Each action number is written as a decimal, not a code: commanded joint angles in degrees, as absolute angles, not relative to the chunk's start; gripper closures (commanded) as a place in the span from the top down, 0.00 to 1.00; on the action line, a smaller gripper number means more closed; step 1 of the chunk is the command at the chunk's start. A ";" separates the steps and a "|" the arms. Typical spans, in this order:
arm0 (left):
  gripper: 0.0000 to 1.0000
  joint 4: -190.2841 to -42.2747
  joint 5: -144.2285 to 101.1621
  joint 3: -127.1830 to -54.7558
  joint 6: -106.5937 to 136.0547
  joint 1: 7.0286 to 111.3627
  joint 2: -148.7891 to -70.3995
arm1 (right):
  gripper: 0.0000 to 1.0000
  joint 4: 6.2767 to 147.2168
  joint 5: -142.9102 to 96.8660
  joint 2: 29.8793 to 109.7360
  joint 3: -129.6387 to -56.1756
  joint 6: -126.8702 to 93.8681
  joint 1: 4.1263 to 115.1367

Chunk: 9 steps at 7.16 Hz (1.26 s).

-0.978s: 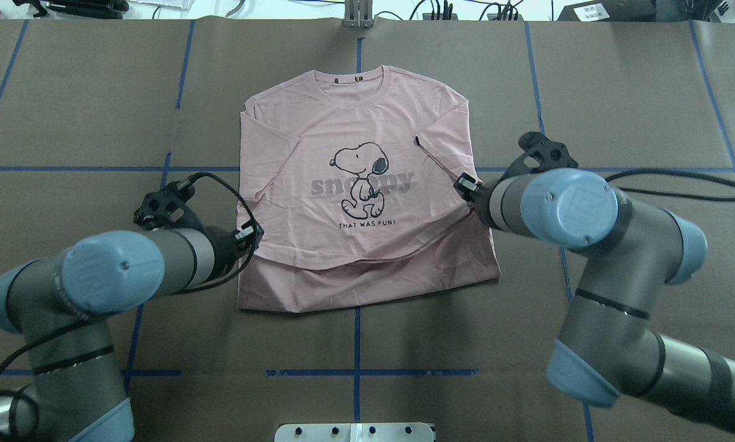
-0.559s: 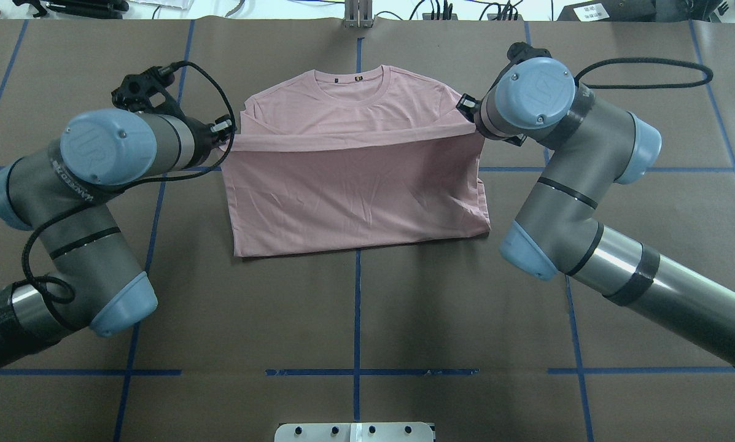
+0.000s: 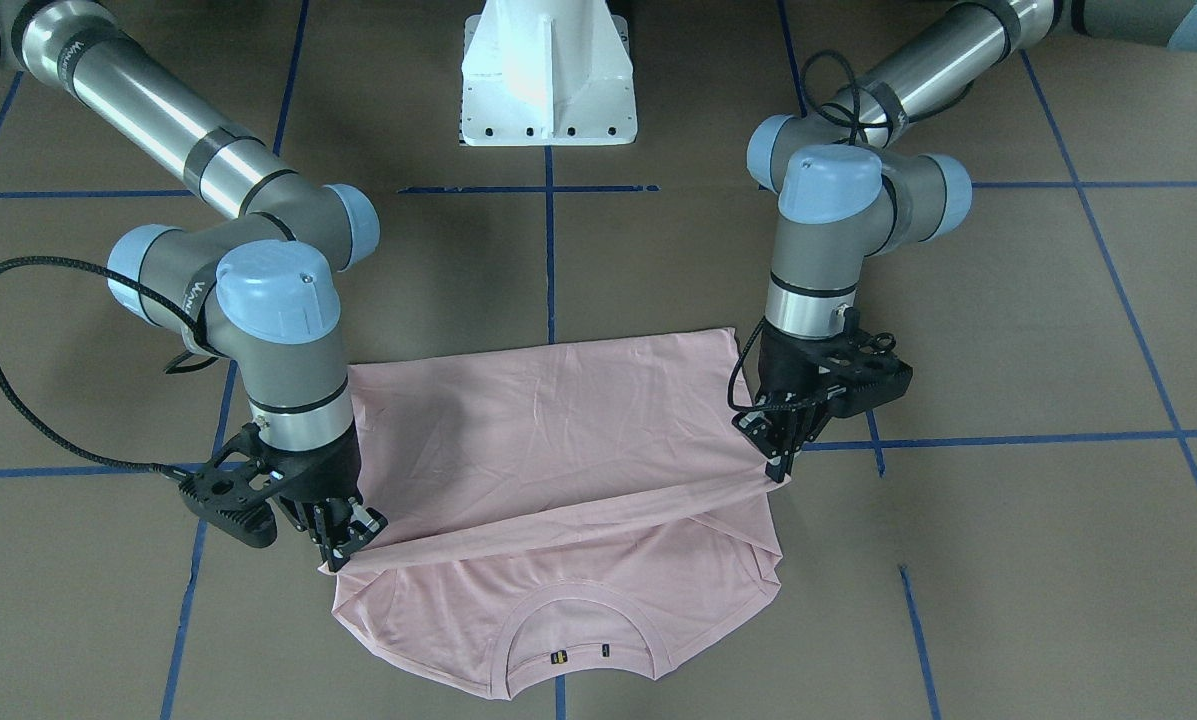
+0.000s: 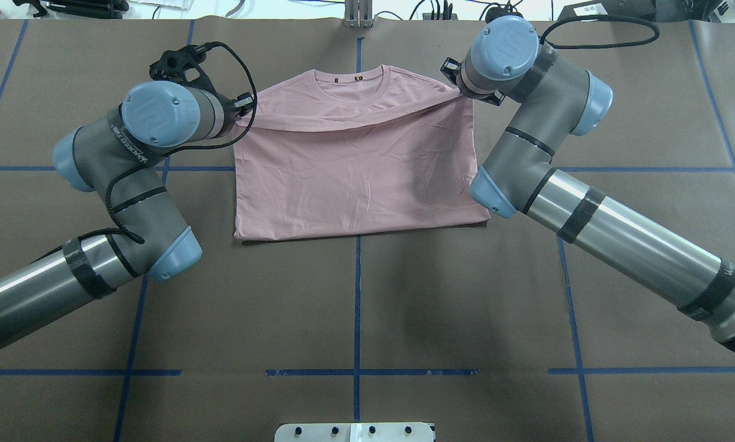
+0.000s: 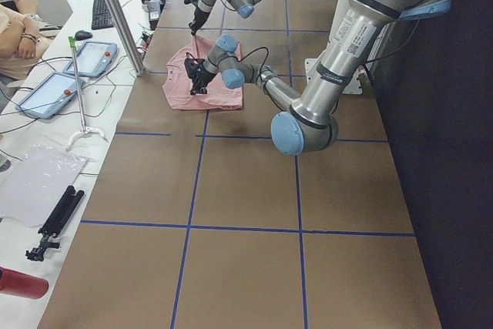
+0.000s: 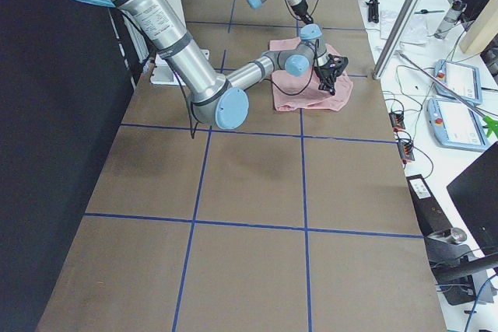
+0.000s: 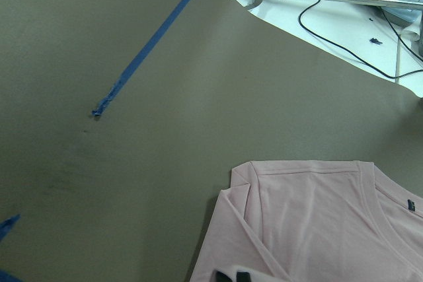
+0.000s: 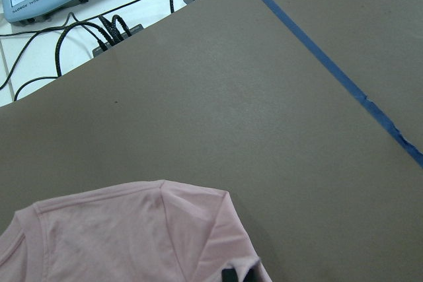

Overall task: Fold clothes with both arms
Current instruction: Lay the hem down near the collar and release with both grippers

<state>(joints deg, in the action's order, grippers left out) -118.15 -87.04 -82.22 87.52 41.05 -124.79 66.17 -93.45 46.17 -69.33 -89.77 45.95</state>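
The hem (image 3: 564,524) runs straight from shoulder to shoulder. My left gripper should keep lowering the hem's corner onto the shoulder (image 3: 746,532) until it lies flat, and then let go.
The pale pink T-shirt (image 4: 355,178) lies on the brown table, its lower half folded up over the front, so the plain back faces up and the print is hidden. The ribbed collar (image 4: 355,83) still shows at the far edge. My left gripper (image 4: 242,116) is shut on the hem's left corner, held just above the left shoulder; it is on the right in the front-facing view (image 3: 780,470). My right gripper (image 4: 459,92) is shut on the hem's right corner by the right shoulder, and it shows in the front-facing view (image 3: 343,550). Both wrist views show the shoulders (image 7: 310,216) (image 8: 132,236).
The white pedestal base (image 3: 548,80) stands at the near table edge. Blue tape lines (image 4: 356,307) cross the brown cover. A metal post (image 4: 358,15), cables and teach pendants (image 5: 42,94) sit beyond the far edge. An operator's arm (image 5: 19,25) shows there.
Both grippers have carried the hem away from the robot, from mid-shirt up to the shoulders. The print has become covered, and the fold line now lies at the near edge.
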 commanded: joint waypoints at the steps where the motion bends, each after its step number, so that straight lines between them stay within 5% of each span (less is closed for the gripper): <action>1: 0.00 -122.77 -87.01 -76.74 85.17 41.39 -126.65 | 0.00 62.84 -93.52 44.83 -64.61 -88.51 46.75; 9: 0.00 -127.88 -87.36 -71.90 81.04 42.36 -126.30 | 0.00 62.58 -93.43 40.70 -57.93 -86.66 47.20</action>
